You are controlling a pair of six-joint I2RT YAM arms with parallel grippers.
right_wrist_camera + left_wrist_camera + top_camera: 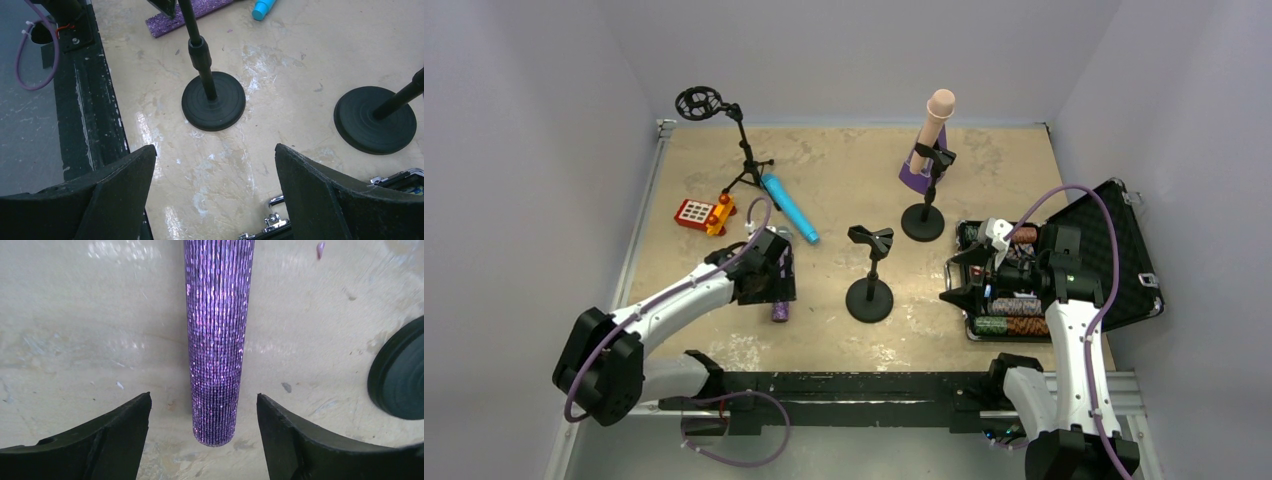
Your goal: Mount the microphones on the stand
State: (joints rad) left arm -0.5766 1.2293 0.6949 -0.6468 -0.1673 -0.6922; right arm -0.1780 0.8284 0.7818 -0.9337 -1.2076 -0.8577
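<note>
I continue to move along the glittery purple microphone's handle (pixel 216 360), which runs straight between my left gripper's open fingers, until they are just below the head (pixel 785 246).
The glittery purple microphone (pixel 217 340) lies flat on the table. My left gripper (pixel 203 396) is open and straddles its tail end, with a gap on each side. From above the gripper (pixel 769 275) hides most of it and only the end (pixel 780 311) shows. The sky-blue microphone (pixel 789 208) lies on the table behind. The pale pink microphone (pixel 939 115) stands clipped in the back stand (pixel 922 222). The middle stand (pixel 869 298) has an empty clip (pixel 870 240). My right gripper (pixel 215 147) is open and empty, high over the table beside the case.
A tripod stand with a round mount (pixel 699 102) and a red toy phone (pixel 696 214) are at the back left. A purple metronome (pixel 916 172) sits behind the pink microphone's stand. An open black case (pixel 1114 250) of chips lies at the right. Two stand bases (pixel 213 100) (pixel 375 119) lie ahead of the right gripper.
</note>
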